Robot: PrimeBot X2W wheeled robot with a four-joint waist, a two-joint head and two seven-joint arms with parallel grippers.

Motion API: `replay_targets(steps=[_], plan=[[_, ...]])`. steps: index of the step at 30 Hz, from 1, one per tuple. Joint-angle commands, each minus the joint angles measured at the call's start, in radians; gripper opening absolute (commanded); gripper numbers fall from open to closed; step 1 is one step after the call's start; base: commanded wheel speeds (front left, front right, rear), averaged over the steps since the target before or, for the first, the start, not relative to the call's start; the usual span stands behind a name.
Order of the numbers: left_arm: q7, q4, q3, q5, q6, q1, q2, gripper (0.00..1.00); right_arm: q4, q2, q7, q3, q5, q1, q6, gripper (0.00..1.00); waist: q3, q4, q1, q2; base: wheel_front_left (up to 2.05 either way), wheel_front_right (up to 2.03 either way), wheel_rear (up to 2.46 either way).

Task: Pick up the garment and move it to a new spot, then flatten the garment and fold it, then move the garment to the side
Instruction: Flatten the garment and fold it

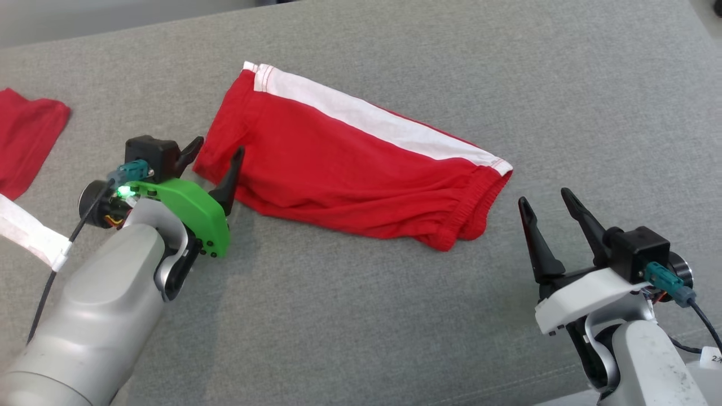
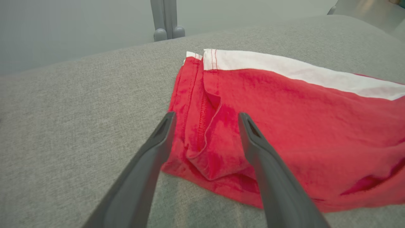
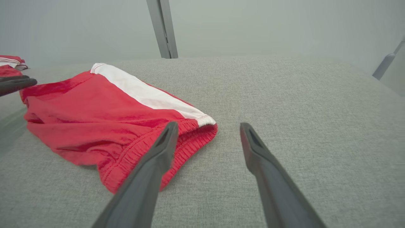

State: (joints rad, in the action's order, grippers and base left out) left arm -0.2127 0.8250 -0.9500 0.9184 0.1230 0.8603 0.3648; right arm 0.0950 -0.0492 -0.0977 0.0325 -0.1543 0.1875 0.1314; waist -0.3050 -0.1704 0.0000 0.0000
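Observation:
I expect the hem to bunch up into upright pleats when I pinch it with my left gripper, because the hem's upper edge curls loosely over the layer under it.
Red shorts with a white side stripe lie folded on the grey cushion, running from upper left to lower right. My left gripper is open at the hem end, its fingers on either side of the folded red corner. The elastic waistband points toward my right gripper, which is open just right of it, a short gap away, with nothing between its fingers. In the right wrist view the shorts spread to the left of my right gripper.
Another red garment lies at the far left edge, with a white strip below it. The grey cushion stretches bare in front and to the right. A grey metal post stands behind the cushion.

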Motion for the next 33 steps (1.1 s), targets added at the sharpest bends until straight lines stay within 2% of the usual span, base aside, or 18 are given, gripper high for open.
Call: replay_targets(steps=[1,8,17,18,20,21,33], plan=[[0.005,0.013,0.005,0.007,-0.004,-0.013,-0.004,1.00,-0.017,-0.003,0.009,-0.005,0.006,-0.015,-0.001,1.00,0.005,-0.017,0.0000,0.0000,0.00,0.00,0.00],[0.025,0.092,0.031,0.050,-0.010,0.013,-0.009,1.00,-0.082,-0.002,0.031,0.002,0.007,-0.031,-0.001,1.00,-0.018,-0.049,0.0000,0.0000,0.00,0.00,0.00],[0.046,0.173,0.032,0.065,-0.011,0.015,-0.020,1.00,-0.088,-0.003,0.020,0.013,0.002,-0.031,-0.001,1.00,-0.025,-0.057,0.0000,0.0000,0.00,0.00,0.00],[0.051,0.175,0.028,0.065,-0.010,0.013,-0.022,0.76,-0.086,-0.003,0.019,0.013,0.002,-0.031,-0.001,1.00,-0.024,-0.056,0.0000,0.0000,0.00,0.00,0.00],[0.055,0.174,0.020,0.066,-0.006,0.010,-0.029,0.10,-0.084,-0.003,0.016,0.013,0.001,-0.030,-0.001,1.00,-0.021,-0.052,0.0000,0.0000,0.00,0.00,0.00],[0.057,0.170,0.016,0.067,-0.002,0.007,-0.033,0.00,-0.083,-0.003,0.014,0.013,0.000,-0.028,-0.001,1.00,-0.018,-0.050,0.0000,0.0000,0.00,0.00,0.00],[-0.029,0.103,0.016,0.083,0.006,-0.060,-0.055,0.00,-0.073,-0.003,0.006,-0.020,0.010,-0.031,-0.001,1.00,0.061,0.008,0.0000,0.0000,0.00,0.00,0.00]])
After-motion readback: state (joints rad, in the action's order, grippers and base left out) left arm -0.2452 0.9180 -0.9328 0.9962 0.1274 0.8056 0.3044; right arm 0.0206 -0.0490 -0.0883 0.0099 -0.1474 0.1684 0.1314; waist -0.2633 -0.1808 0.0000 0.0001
